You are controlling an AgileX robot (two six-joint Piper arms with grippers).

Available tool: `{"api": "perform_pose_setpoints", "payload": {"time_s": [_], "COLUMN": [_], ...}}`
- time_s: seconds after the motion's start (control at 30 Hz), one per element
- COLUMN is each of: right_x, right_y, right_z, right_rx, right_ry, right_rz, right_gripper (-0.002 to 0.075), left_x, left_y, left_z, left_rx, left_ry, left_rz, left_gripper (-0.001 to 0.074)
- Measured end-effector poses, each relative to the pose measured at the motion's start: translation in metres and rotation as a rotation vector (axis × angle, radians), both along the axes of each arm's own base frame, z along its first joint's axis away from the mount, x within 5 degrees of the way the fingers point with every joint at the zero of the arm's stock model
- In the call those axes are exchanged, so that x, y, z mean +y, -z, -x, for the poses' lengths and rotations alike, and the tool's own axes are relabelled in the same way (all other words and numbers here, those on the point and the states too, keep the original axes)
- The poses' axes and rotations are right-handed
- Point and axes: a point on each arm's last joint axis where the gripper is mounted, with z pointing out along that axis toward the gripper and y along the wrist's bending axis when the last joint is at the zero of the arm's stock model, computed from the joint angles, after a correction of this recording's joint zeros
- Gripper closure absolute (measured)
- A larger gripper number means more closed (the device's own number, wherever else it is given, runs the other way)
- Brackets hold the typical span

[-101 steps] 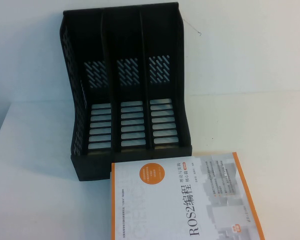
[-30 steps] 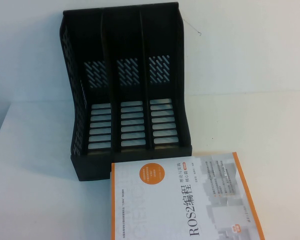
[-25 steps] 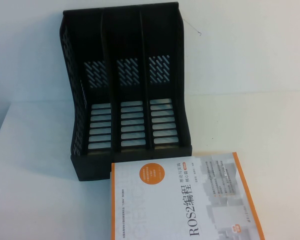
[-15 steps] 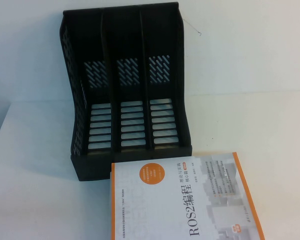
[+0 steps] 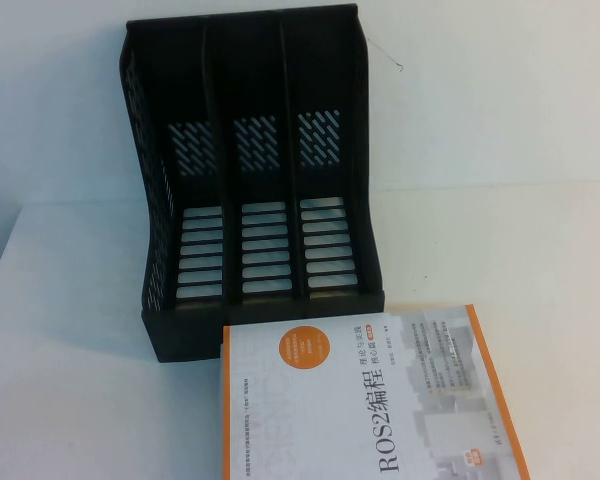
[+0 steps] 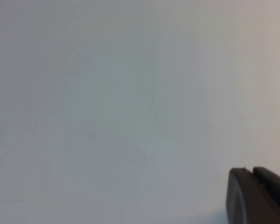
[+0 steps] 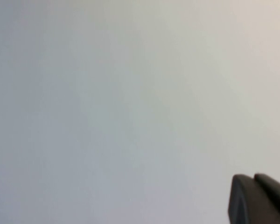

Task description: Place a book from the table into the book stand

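I can see the ROS2 book lies flat [image 5: 365,400] with little edge to hold, so next my right gripper pushes its orange edge stripe [image 5: 496,392] toward my left gripper before the lift.
The white-grey book [image 5: 365,400] with the orange edge stripe, orange circle and black "ROS2" title lies flat on top of another book on the white table [image 5: 520,230], at the front, just in front of the stand. The black book stand [image 5: 250,190] stands upright behind it with three bare slots. Neither arm shows in the high view. My left gripper [image 6: 249,171] appears only in the left wrist view, fingers pressed together, facing the blank white backdrop. My right gripper [image 7: 252,178] appears only in the right wrist view, fingers together, facing the bare white backdrop. Neither holds anything.
A thin wire hook [image 5: 388,58] hangs against the white backdrop behind the stand's right corner. White tabletop stretches to the left and right of the stand and book.
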Motion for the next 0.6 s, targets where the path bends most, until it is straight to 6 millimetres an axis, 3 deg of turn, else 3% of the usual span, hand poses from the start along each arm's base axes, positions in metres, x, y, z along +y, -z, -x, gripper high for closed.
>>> {"api": "perform_pose_setpoints", "payload": {"time_s": [0.13,0.2,0.43,0.6], "right_x": [-0.005,-0.004,0.008,0.015], "right_y": [-0.003,-0.007,-0.054,-0.082], "right_z": [0.002,0.001,0.011,-0.001], "right_rx": [-0.040,0.004,0.331,0.621], "right_ry": [0.014,0.021,-0.072,-0.134], "right_rz": [-0.074,-0.043,0.089,0.156], "right_gripper": [0.0727,0.0727,0.0727,0.0727], "left_x": [0.002,0.002,-0.003,-0.007], "left_y": [-0.003,-0.016,-0.064,-0.058], "left_z": [0.000,0.002,0.015,-0.004], "left_rx": [0.029,0.060,0.147,0.301], "left_ry": [-0.008,-0.013,0.040,0.070], "left_rz": [0.023,0.013,-0.021,-0.054], "left_gripper": [0.0738,0.0738,0.0738,0.0738]}}
